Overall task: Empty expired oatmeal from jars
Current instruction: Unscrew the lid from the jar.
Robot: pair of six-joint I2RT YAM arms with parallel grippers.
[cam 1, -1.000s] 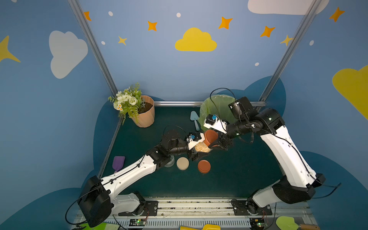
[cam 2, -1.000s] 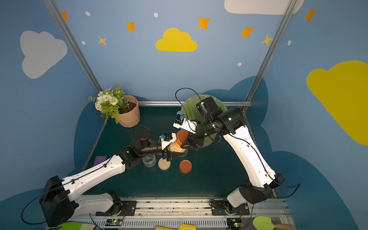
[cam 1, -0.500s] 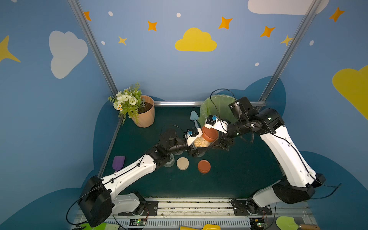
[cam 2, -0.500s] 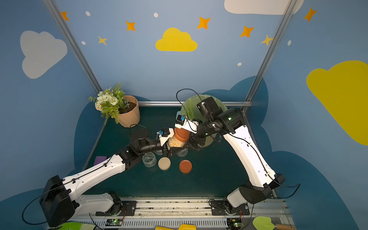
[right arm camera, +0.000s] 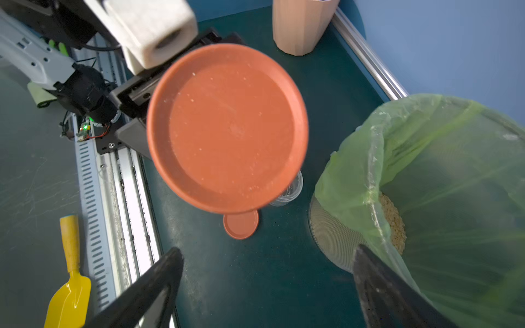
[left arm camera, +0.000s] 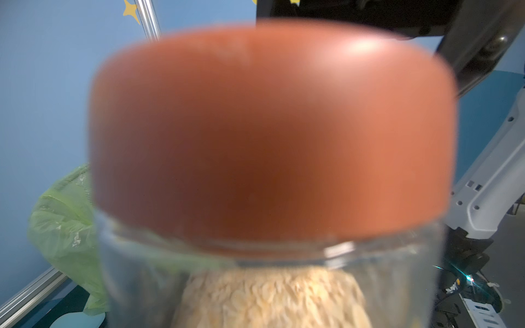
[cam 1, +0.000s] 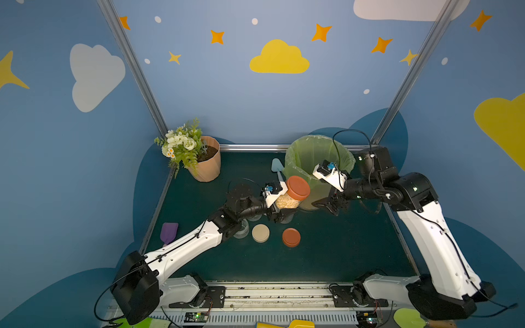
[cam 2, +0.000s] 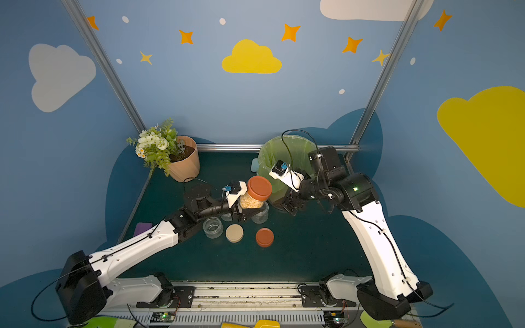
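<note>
The rust-red lid closes the tilted jar and sits crooked to my right gripper's fingers. I should roll my right gripper, grip the lid's rim and unscrew it.
A clear jar with a rust-red lid hangs tilted above the table, and my left gripper is shut on its body. Pale oatmeal fills its lower part under the lid. My right gripper is open and holds nothing, a short way right of the jar, beside the bin. It faces the lid's top. Three lidless jars stand on the table below.
The beige bin with green liner stands at the back right with oatmeal inside. A loose beige lid and a red lid lie in front. A flowerpot is back left, a purple scoop at the left edge.
My right gripper has opened, let go of the red lid and drawn back to the right. The left gripper has raised the jar slightly, the lid still on it.
</note>
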